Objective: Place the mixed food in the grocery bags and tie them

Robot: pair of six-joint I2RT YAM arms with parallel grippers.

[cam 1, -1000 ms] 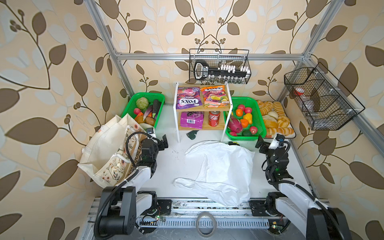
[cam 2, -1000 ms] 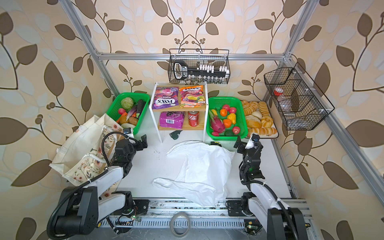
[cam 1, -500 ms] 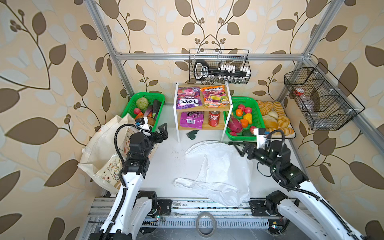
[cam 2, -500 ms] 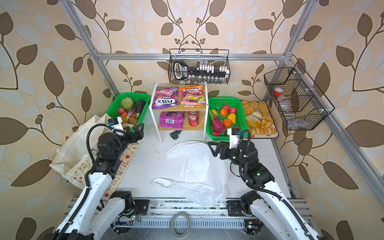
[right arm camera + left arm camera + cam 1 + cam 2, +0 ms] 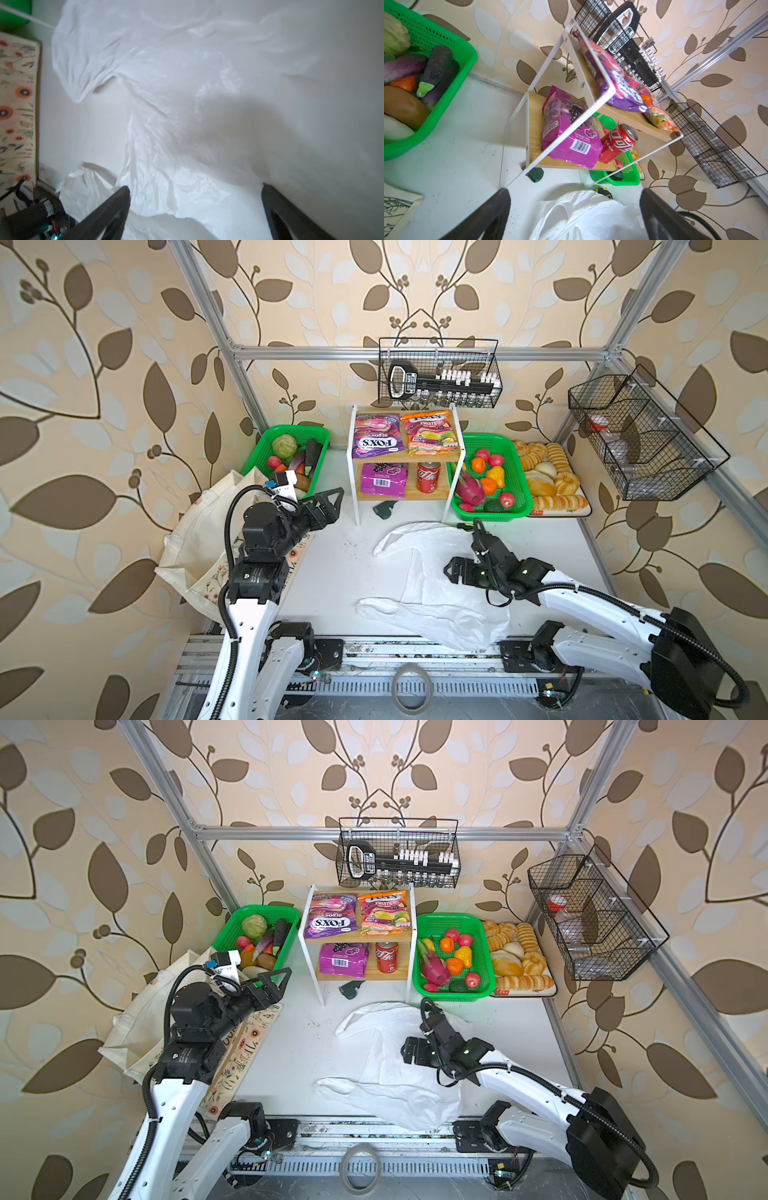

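Note:
Next, I drag the white plastic bag [image 5: 424, 580] out of the way toward the bread tray [image 5: 556, 484] with my right gripper before reaching the rack, because the bag is spread over the space in front of the rack.
A white plastic bag [image 5: 432, 585] [image 5: 395, 1065] lies flat and crumpled mid-table. My right gripper [image 5: 461, 547] [image 5: 195, 187] hovers open just over it, holding nothing. A cream floral tote [image 5: 199, 539] [image 5: 16, 104] slumps at the left. My left gripper [image 5: 330, 497] [image 5: 574, 191] is open and empty, pointing at the shelf rack. On the rack's lower board sit a red soda can [image 5: 428, 477] [image 5: 618, 143] and a purple grape packet [image 5: 382, 480]; an orange Fox's packet [image 5: 430, 433] lies on top. Dragon fruit [image 5: 469, 491], oranges [image 5: 478, 464] and apples [image 5: 496, 476] lie in the right green basket [image 5: 490, 441].
A green basket [image 5: 291, 431] of toy vegetables stands back left, behind the tote. A bread tray [image 5: 548, 477] sits back right. Wire baskets [image 5: 440, 373] [image 5: 640, 435] hang on the walls. A small dark green object [image 5: 384, 509] lies before the white rack [image 5: 353, 472].
The left arm has risen from its folded pose. The left gripper has reached toward the shelf rack. The right gripper has swung left and down over the plastic bag.

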